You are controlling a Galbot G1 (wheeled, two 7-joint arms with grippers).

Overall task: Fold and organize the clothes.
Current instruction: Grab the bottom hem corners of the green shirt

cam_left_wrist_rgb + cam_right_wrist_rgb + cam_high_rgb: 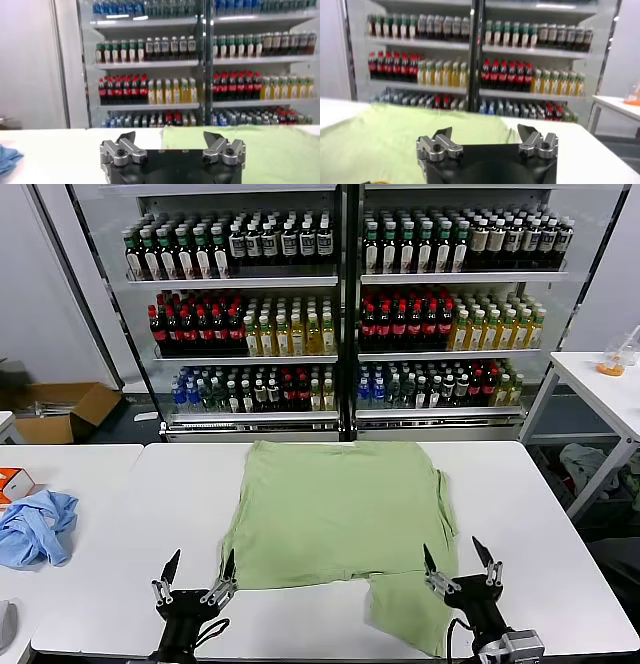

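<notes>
I can see the light green shirt's near part (407,606) lying flat with its corner free, so I should keep lowering my open right gripper to that corner (436,649) until its fingers can close.
A light green shirt (340,509) lies flat on the white table (550,524), plain side up, with one part hanging toward the near edge at the right (410,614). My left gripper (200,572) hovers open at the shirt's near left corner, nothing between its fingers. My right gripper (458,559) stands open over the shirt's near right part, also empty. In the left wrist view the shirt (260,150) spreads beyond the open left gripper (170,136). The right wrist view shows the shirt (385,135) ahead of the open right gripper (485,132).
A light blue garment (38,526) lies crumpled on the table at the far left, beside an orange box (12,482). Glass-fronted fridges full of bottles (340,304) stand behind the table. Another white table (605,384) is at the right, and a cardboard box (60,409) on the floor at the left.
</notes>
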